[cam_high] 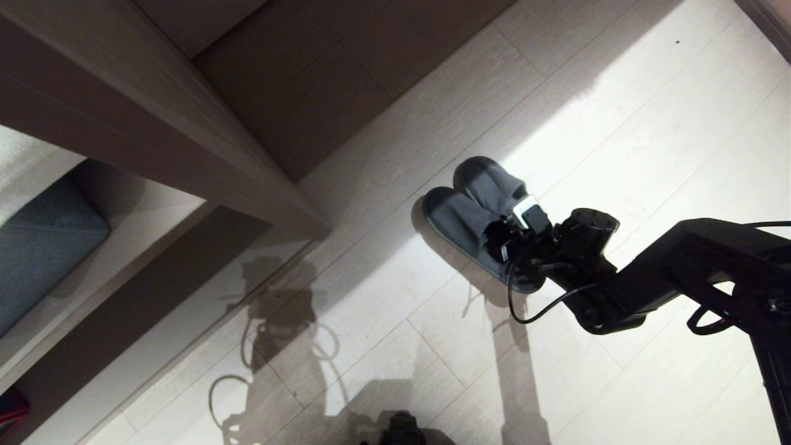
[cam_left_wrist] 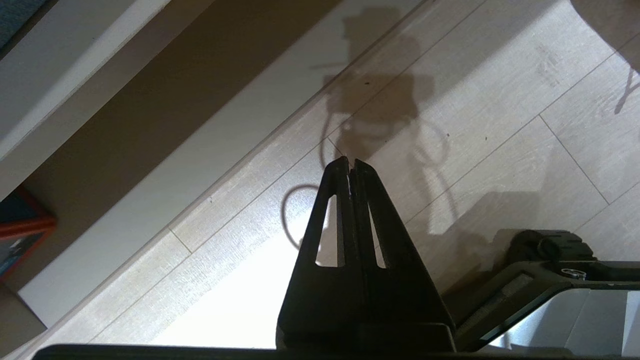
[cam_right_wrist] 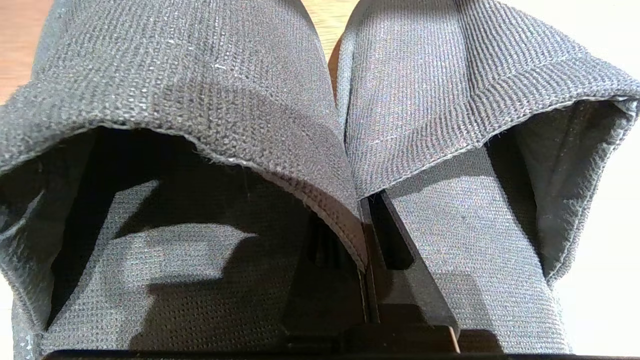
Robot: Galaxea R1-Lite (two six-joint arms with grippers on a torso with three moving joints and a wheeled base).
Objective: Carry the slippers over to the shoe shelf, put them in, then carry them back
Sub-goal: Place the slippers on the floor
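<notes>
I can see both slippers (cam_high: 463, 209) hanging side by side close above their shadow over open floor, so I should go on lowering them with my right gripper until their soles rest there before I let go.
The two dark grey slippers (cam_high: 469, 204) lie side by side over the pale floor, right of the shoe shelf (cam_high: 185, 142). My right gripper (cam_high: 503, 232) reaches in from the right and is shut on the slippers. In the right wrist view its fingers (cam_right_wrist: 400, 270) pinch the touching inner edges of both fabric bands (cam_right_wrist: 350, 125), one finger inside each slipper. I cannot tell whether the soles rest on the floor. My left gripper (cam_left_wrist: 350, 162) is shut and empty, parked above bare floor.
The shelf's open compartment has a pale base board (cam_high: 142, 216), and a grey-blue cushion (cam_high: 43, 247) lies inside it. A red-edged object (cam_high: 9, 408) sits at the lower left. Light plank floor (cam_high: 618, 123) spreads around the slippers.
</notes>
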